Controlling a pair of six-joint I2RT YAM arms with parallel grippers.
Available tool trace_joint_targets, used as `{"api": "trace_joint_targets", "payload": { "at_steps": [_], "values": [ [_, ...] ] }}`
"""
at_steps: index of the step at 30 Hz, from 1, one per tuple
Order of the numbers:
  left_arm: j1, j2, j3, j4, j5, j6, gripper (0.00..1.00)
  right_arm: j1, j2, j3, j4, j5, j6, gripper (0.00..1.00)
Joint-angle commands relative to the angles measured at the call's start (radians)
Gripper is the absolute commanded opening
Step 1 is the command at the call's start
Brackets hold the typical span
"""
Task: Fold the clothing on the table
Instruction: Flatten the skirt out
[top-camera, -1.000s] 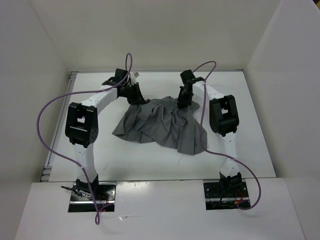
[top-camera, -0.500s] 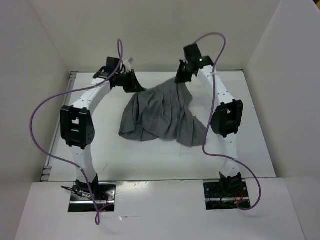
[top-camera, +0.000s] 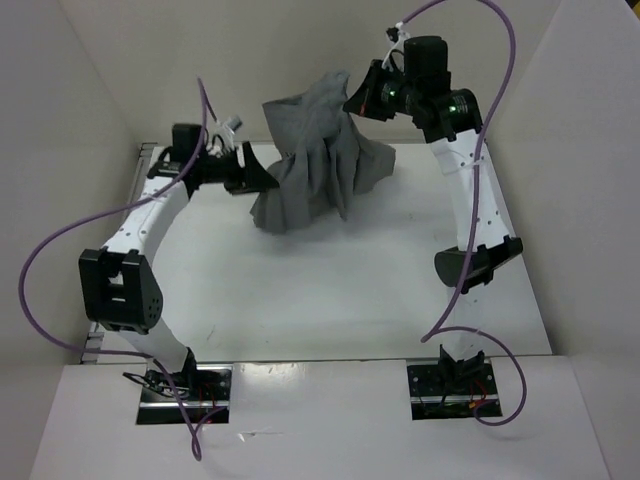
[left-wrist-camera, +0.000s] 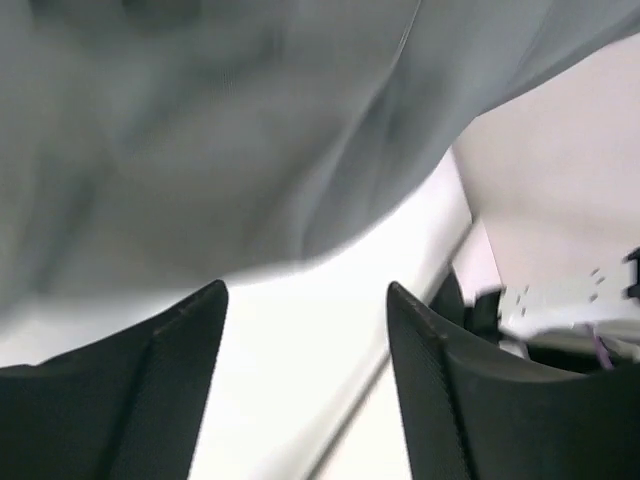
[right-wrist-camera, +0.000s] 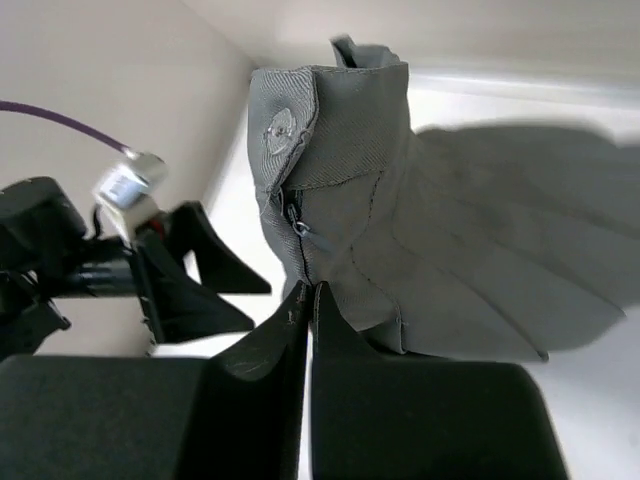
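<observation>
The robot's right gripper should swing the skirt back toward the table's near edge (top-camera: 305, 345) and spread it out before folding, because the skirt hangs bunched (top-camera: 318, 158) over the far part of the table.
The clothing (top-camera: 315, 160), a grey pleated skirt, hangs in the air over the far part of the white table (top-camera: 300, 290), its lower folds near the surface. My right gripper (top-camera: 360, 100) is raised high at the back, shut on the skirt's waistband. In the right wrist view the shut right gripper (right-wrist-camera: 308, 290) pinches the fabric (right-wrist-camera: 450, 230) just below the button and zip. My left gripper (top-camera: 262, 180) stands open beside the skirt's lower left edge. Its fingers (left-wrist-camera: 190, 330) hold nothing, with blurred grey cloth (left-wrist-camera: 200, 150) above them.
White enclosure walls (top-camera: 90, 100) close in the table on the left, back and right. Purple cables (top-camera: 60, 240) loop off both arms. The arm bases (top-camera: 185, 385) sit at the near edge. The left arm's elbow (top-camera: 118, 290) hangs over the table's left side.
My right gripper closed on the skirt and lifted it up and back off the table. My left gripper let go of the cloth, opened and drew back to the left.
</observation>
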Motion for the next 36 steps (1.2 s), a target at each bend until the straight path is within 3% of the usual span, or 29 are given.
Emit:
{"api": "trace_joint_targets", "payload": {
  "at_steps": [1,6,9,12,18,23,30,32,36],
  "values": [
    [-0.025,0.024,-0.178,0.034,0.061,-0.001,0.73,0.037,-0.011,-0.094,-0.1,0.071,-0.039,0.0],
    [-0.025,-0.017,-0.313,0.052,-0.008,-0.01,0.74,0.178,-0.095,-0.266,-0.188,0.275,-0.051,0.0],
    [-0.025,-0.028,-0.313,0.052,-0.039,-0.001,0.75,0.235,-0.21,-0.514,-0.179,0.431,0.015,0.0],
    [-0.025,-0.037,-0.313,0.043,-0.138,-0.001,0.75,0.215,-0.353,-0.847,-0.134,0.494,0.108,0.0],
    [-0.013,-0.002,-0.255,0.025,-0.177,0.01,0.75,0.184,-0.546,-1.107,-0.104,0.501,0.204,0.0],
    [0.036,0.017,-0.215,0.014,-0.185,-0.028,0.75,0.241,-0.511,-1.115,0.017,0.413,0.204,0.0],
    [0.183,-0.054,-0.206,0.023,-0.214,-0.085,0.78,0.463,-0.343,-0.799,0.084,0.214,0.066,0.0],
    [0.209,-0.075,-0.206,0.012,-0.214,-0.085,0.78,0.529,-0.342,-0.674,0.062,0.168,0.035,0.0],
    [0.251,-0.088,-0.23,0.003,-0.223,-0.085,0.78,0.551,-0.447,-0.61,0.109,0.106,0.043,0.0]
  ]
}}
